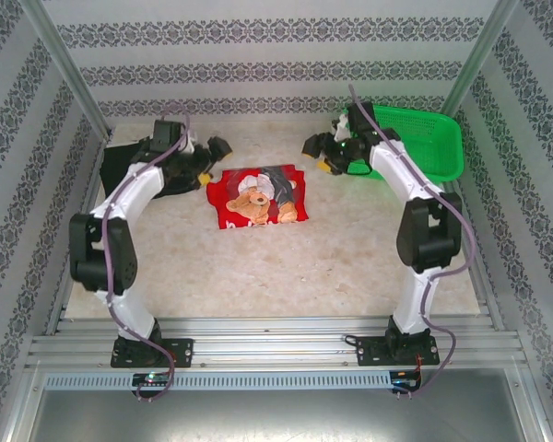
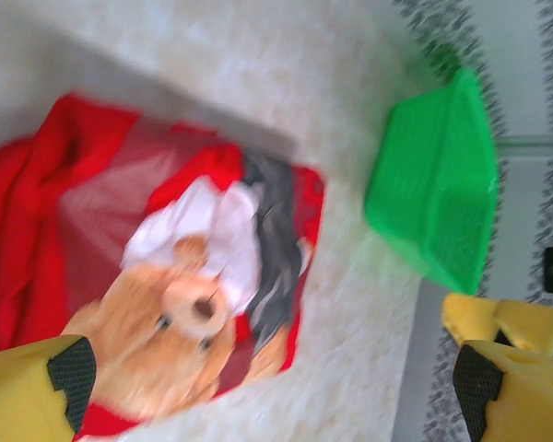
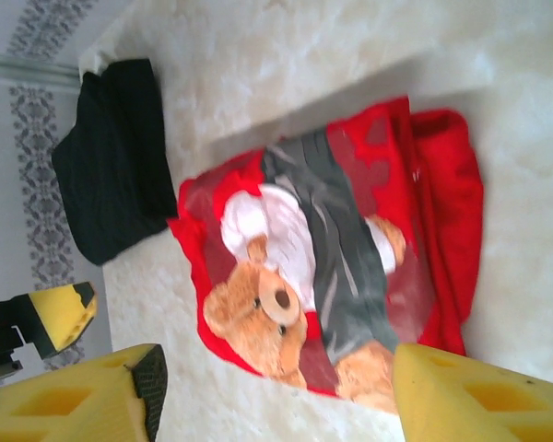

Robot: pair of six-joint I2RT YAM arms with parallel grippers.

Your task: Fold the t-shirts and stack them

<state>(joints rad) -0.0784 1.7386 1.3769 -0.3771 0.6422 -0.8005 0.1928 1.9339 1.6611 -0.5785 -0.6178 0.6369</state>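
My gripper is going to carry the folded red t-shirt [image 1: 260, 196] by its plain end. Loose cloth ridges [image 2: 29, 216] gather at that end, so I expect the t-shirt to droop but stay folded.
The red t-shirt [image 1: 258, 196] lies folded into a small rectangle at the middle of the table, bear print facing up. It also shows in the left wrist view [image 2: 37, 212] and the right wrist view [image 3: 438, 184]. The black t-shirt [image 1: 120, 168] lies folded flat at the back left, partly under my left arm, and appears beyond the red one [image 3: 111, 166]. My left gripper [image 1: 212, 158] hovers open just left of the red shirt, its yellow fingers [image 2: 28, 391] wide apart with nothing between them. My right gripper [image 1: 316, 155] hovers open just right of it, fingers [image 3: 479, 396] apart and empty.
A green mesh basket [image 1: 433, 138] [image 2: 438, 193] sits at the back right, close behind my right arm. Patterned walls enclose the pale table [image 1: 286, 267] on three sides. Metal rails run along the near edge.
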